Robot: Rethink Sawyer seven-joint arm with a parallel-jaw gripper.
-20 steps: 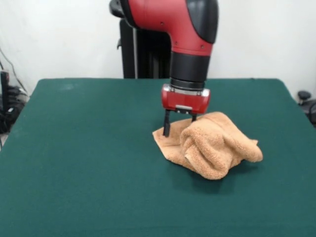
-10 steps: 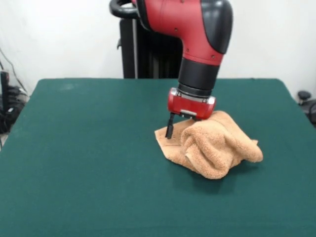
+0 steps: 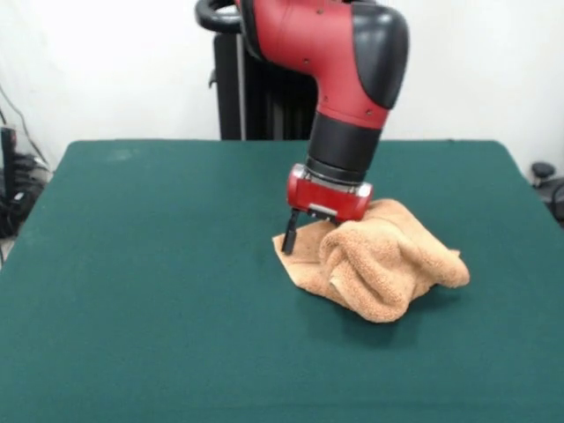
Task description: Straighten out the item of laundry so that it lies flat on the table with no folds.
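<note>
The orange-tan towel (image 3: 374, 260) will drop open into a wide hanging sheet when I lift it, because the rounded folds (image 3: 370, 264) are piled loosely over a flat corner.
The orange-tan towel (image 3: 388, 264) lies crumpled in a thick bunched heap right of the middle of the green table (image 3: 150, 291). A thinner flat corner sticks out at its left. My gripper (image 3: 308, 236) is tilted and stands low over that left part of the towel. It is open: one black finger (image 3: 288, 236) reaches down at the towel's left corner, and the other is hidden behind the bunched cloth. No label shows.
The robot's black pedestal (image 3: 256, 97) stands behind the table's far edge. Dark cables and gear (image 3: 13, 189) lie off the table's left side, and a dark object (image 3: 546, 176) sits off its right side.
The arm has leaned over, and the gripper has shifted a little left and lower toward the towel's left corner. The towel has kept nearly the same shape.
</note>
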